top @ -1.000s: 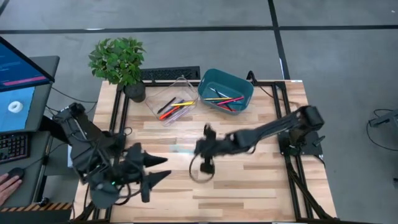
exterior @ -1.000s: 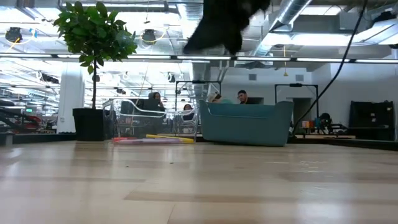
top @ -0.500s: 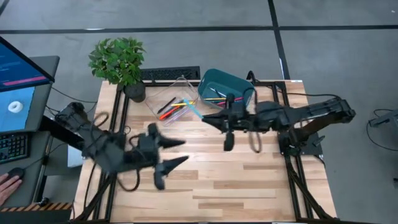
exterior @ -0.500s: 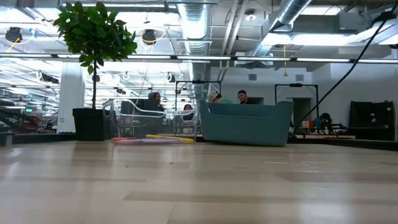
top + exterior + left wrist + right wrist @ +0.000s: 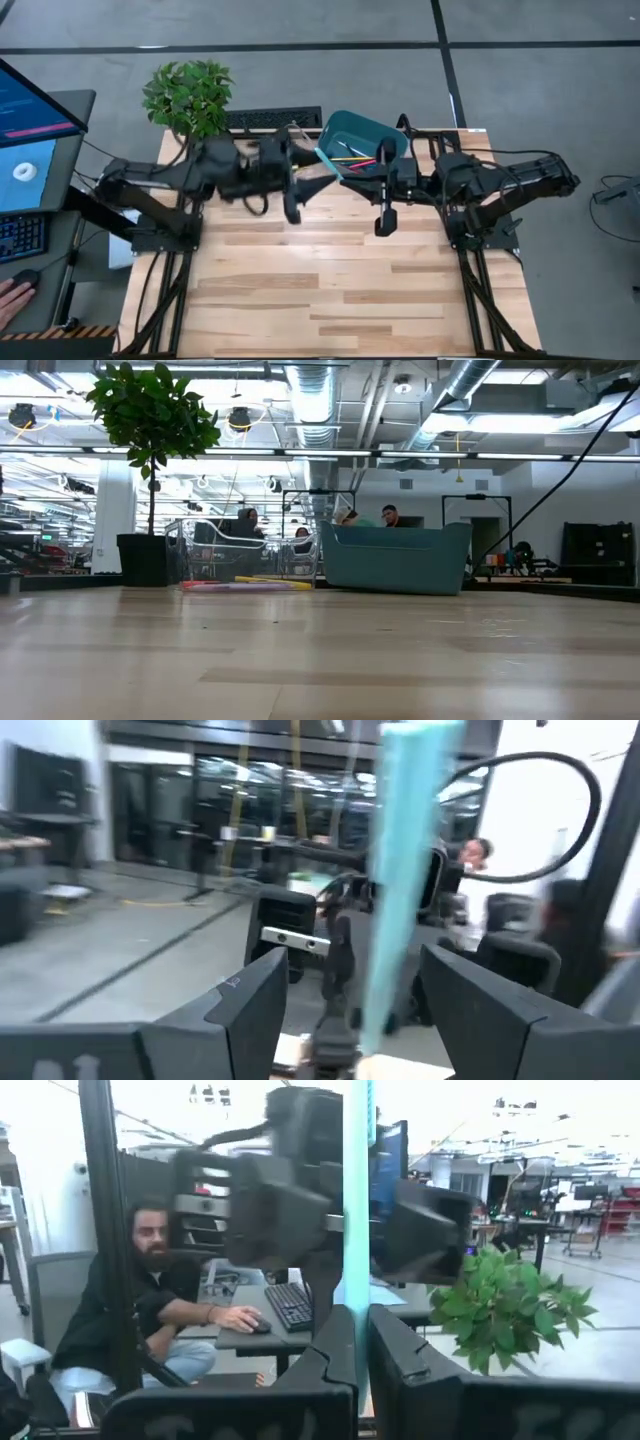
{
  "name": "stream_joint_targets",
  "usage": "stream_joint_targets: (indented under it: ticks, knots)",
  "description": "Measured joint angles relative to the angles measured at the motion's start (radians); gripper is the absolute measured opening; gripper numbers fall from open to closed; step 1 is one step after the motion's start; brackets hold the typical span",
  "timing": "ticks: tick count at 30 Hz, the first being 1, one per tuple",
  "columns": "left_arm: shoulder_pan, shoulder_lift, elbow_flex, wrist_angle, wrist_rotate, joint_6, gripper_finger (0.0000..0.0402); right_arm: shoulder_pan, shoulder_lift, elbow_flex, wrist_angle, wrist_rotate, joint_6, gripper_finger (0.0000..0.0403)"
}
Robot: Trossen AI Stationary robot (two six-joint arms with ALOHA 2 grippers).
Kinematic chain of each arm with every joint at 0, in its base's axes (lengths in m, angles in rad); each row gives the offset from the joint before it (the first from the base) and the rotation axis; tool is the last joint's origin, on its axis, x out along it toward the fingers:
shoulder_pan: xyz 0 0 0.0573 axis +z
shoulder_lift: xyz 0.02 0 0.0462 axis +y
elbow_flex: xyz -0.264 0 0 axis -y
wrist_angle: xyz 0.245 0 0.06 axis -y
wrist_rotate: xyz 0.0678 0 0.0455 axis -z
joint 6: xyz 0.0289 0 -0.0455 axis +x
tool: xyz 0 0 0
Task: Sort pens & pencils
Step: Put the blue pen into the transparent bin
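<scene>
My right gripper is holding the teal pen and the clear box [image 5: 248, 552] is on my left gripper's side, so my left gripper should take the pen [image 5: 327, 163] and put it there.
My right gripper [image 5: 347, 176] is shut on a teal pen [image 5: 328, 163], high over the table's far middle, beside the teal bin [image 5: 385, 133]. My left gripper [image 5: 312, 186] reaches in from the left and is open. In the left wrist view its fingers stand on either side of the teal pen [image 5: 400, 880] with a gap on each side. Several pens & pencils [image 5: 360, 160] lie in the teal bin. More pens & pencils [image 5: 245, 584] lie in the clear box [image 5: 235, 550], which my left arm covers in the high view. Neither gripper shows in the low view. My right gripper pinches the teal pen near one end [image 5: 355, 1305] between its two fingers. The fingers come in about level from the table's right and lie across the pen. The pen's long free part [image 5: 322, 156] sticks out beyond them, lifted clear of the table.
A potted plant [image 5: 190, 95] stands at the far left corner, and a keyboard [image 5: 275, 118] lies behind the boxes. A monitor [image 5: 30, 110] stands left of the table. A person [image 5: 160, 1300] sits at a desk beyond the table. Bare wood [image 5: 330, 290] fills the near half.
My right gripper, still shut on the teal pen, has risen off the table's middle and gone toward the far right, tipping up to level. My left gripper has swung from the near left toward the far middle and rolled, and its open fingers now stand around the pen.
</scene>
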Motion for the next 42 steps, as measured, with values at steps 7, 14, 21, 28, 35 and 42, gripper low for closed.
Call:
stream_joint_targets:
  ticks: [7, 14, 21, 28, 35, 42]
  knots:
    - [0.094, 0.0, 0.0, 0.049, 0.182, -0.03, 0.0199, -0.035, -0.003, 0.0, -0.002, -0.019, -0.027, 0.0028]
    - [0.104, 0.01, 0.0, 0.025, 0.177, -0.011, 0.0037, -0.073, -0.003, 0.0, -0.001, -0.074, -0.026, 0.0028]
    - [0.104, 0.011, 0.0, 0.036, 0.135, 0.03, 0.0021, -0.099, -0.004, 0.0, -0.004, -0.102, -0.001, 0.0033]
    - [0.116, -0.062, -0.002, -0.105, -0.09, 0.121, 0.0011, -0.129, -0.085, 0.002, -0.157, -0.025, 0.027, 0.0095]
    - [0.26, -0.107, -0.004, -0.566, -0.304, -0.01, 0.0011, -0.187, -0.192, 0.0, -0.379, 0.022, 0.111, 0.0195]
    - [0.476, -0.011, -0.056, -0.971, -0.185, -0.224, 0.0014, -0.197, -0.235, -0.001, -0.524, 0.029, 0.158, 0.0217]
